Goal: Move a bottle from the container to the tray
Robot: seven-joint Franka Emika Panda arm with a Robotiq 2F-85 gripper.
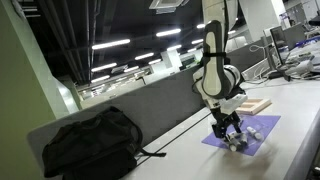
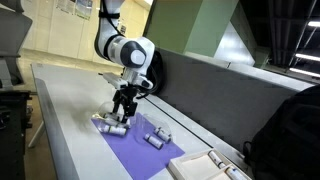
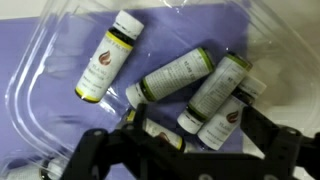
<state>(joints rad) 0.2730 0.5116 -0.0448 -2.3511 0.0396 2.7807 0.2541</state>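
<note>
I should turn my gripper more in line with the bunched bottles [image 3: 216,90] before it closes on one, because the bottles lie at a slant across its open fingers.
A clear plastic container [image 3: 40,90] lies on the purple sheet [image 3: 165,30] and holds several small bottles with pale labels. One bottle [image 3: 108,55] lies apart at the upper left. Others [image 3: 172,78] [image 3: 220,85] lie bunched in the middle. My gripper [image 3: 185,142] is open and low over the container, its dark fingers on either side of the bunched bottles. It shows in both exterior views [image 1: 228,128] [image 2: 122,108], down at the container [image 2: 108,123]. The pale wooden tray [image 1: 258,104] [image 2: 205,167] sits past the sheet's end, apart from the gripper.
A loose bottle [image 2: 155,138] lies on the purple sheet [image 2: 150,150] outside the container. A black bag [image 1: 90,145] lies on the table. A grey partition wall [image 1: 150,110] runs along the table's edge.
</note>
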